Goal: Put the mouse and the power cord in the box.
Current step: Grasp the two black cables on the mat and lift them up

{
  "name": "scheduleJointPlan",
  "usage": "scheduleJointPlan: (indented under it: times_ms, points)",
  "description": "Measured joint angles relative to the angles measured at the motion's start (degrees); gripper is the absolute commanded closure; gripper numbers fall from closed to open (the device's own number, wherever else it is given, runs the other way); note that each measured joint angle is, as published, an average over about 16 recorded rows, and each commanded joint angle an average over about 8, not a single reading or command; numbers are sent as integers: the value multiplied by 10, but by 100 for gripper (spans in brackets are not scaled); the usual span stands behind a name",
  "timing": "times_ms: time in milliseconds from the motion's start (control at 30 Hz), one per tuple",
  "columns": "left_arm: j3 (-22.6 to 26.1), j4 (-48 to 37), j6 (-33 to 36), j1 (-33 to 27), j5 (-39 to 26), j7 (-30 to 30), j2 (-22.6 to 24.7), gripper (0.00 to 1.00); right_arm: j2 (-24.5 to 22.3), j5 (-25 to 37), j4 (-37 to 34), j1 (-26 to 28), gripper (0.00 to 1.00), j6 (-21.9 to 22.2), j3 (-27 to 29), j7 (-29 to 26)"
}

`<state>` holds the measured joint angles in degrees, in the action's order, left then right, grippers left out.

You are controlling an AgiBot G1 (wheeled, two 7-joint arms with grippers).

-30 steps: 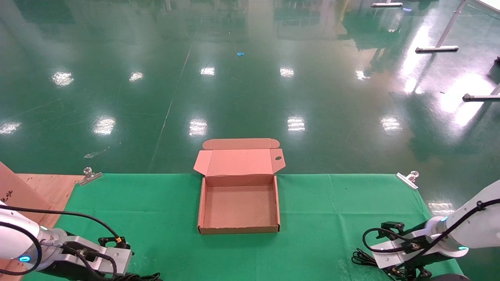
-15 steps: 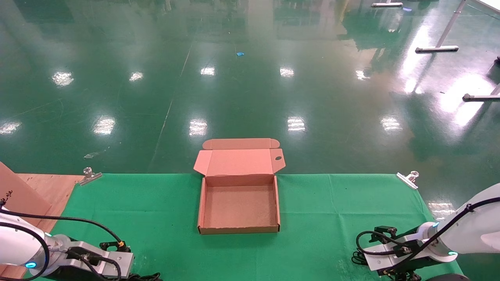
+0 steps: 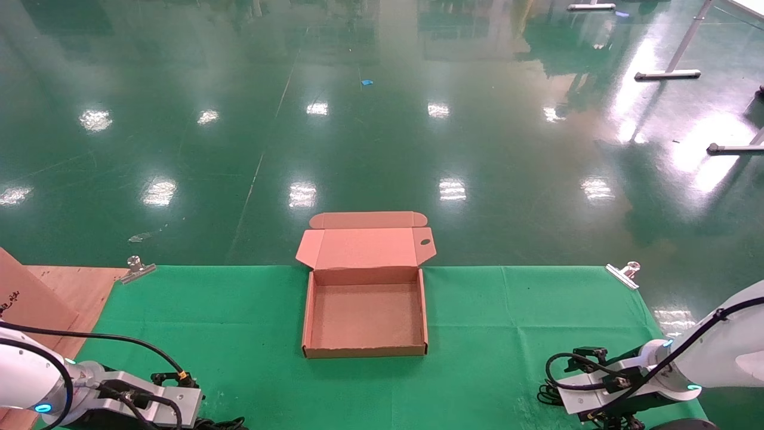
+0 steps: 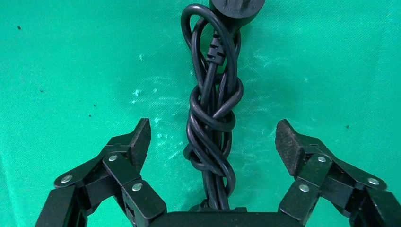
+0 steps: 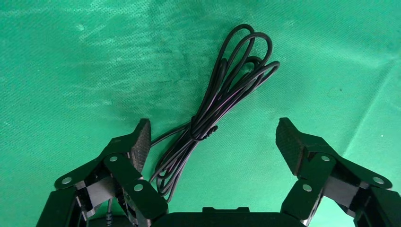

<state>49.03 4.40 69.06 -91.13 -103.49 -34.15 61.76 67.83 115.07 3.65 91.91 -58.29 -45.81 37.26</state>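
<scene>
A piece of cable (image 5: 170, 134) goes from the tied cable loop (image 5: 204, 124) beneath one of the robot's gripper fingers, so I expect the hidden mouse to hang from that piece when the robot raises the loop.
The brown cardboard box (image 3: 365, 352) stands open and empty at the middle of the green table, its lid folded back over the far edge. The power cord (image 4: 211, 124), a twisted black bundle with a plug at one end, lies on the cloth between the spread fingers of my left gripper (image 4: 212, 137), which is open above it near the front left corner. My right gripper (image 5: 213, 135) is open too, low over a thin tied cable loop (image 5: 222, 90) at the front right; that loop lies beside one fingertip (image 5: 141, 137). The mouse is out of view.
Green cloth (image 3: 239, 334) covers the table. Metal clips (image 3: 136, 269) (image 3: 624, 273) pin it at the far corners. A brown board (image 3: 36, 292) leans at the left edge. Shiny green floor lies beyond the table.
Both arms have sunk a little toward the table's front edge. The right wrist also shifted slightly left. The box has not moved.
</scene>
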Motion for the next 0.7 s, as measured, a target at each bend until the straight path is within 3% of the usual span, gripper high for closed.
scheduleJointPlan:
  times_ms: [700]
  points:
    - [-1,-28,-3,-5,1,-17,10,100,1,-4,-24,9,100,-14,3,31]
